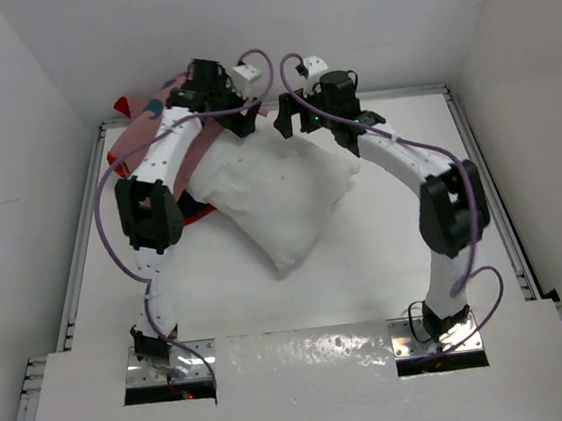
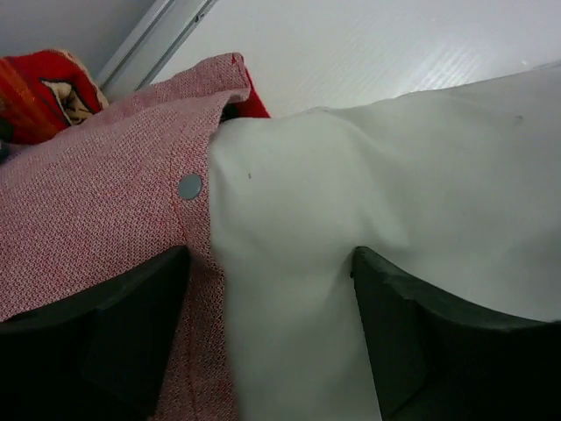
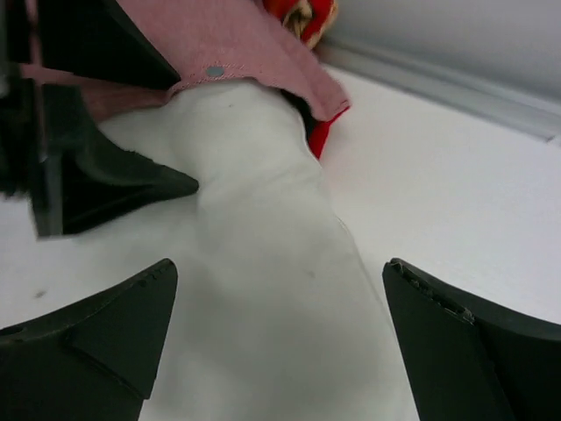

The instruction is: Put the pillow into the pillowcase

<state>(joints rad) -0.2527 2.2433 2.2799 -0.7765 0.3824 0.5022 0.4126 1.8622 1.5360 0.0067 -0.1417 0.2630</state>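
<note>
Next, my right gripper pinches the pillow [image 3: 256,197] below the pillowcase's hem while my left gripper holds it, since the pillow's far corner sits shallow in the pillowcase opening [image 3: 241,86].
The white pillow [image 1: 279,196] lies slantwise in the middle of the table, its far corner tucked into the mouth of the pillowcase [image 1: 157,133], a pink-inside red cover bunched at the far left. My left gripper [image 1: 240,122] is open over that corner. In the left wrist view the left gripper [image 2: 272,263] straddles the pillow [image 2: 368,202] and the pillowcase hem [image 2: 105,210], its fingers open, gripping neither. My right gripper [image 1: 292,121] stands open just to the right. In the right wrist view the right gripper [image 3: 280,272] spans the pillow [image 3: 263,289] below the pillowcase [image 3: 237,44].
A metal snap [image 2: 189,186] sits on the pillowcase hem. The table's raised rail [image 1: 103,139] and white walls close in behind and beside the pillowcase. The left gripper's dark fingers [image 3: 114,180] show at the left of the right wrist view, close to my right gripper.
</note>
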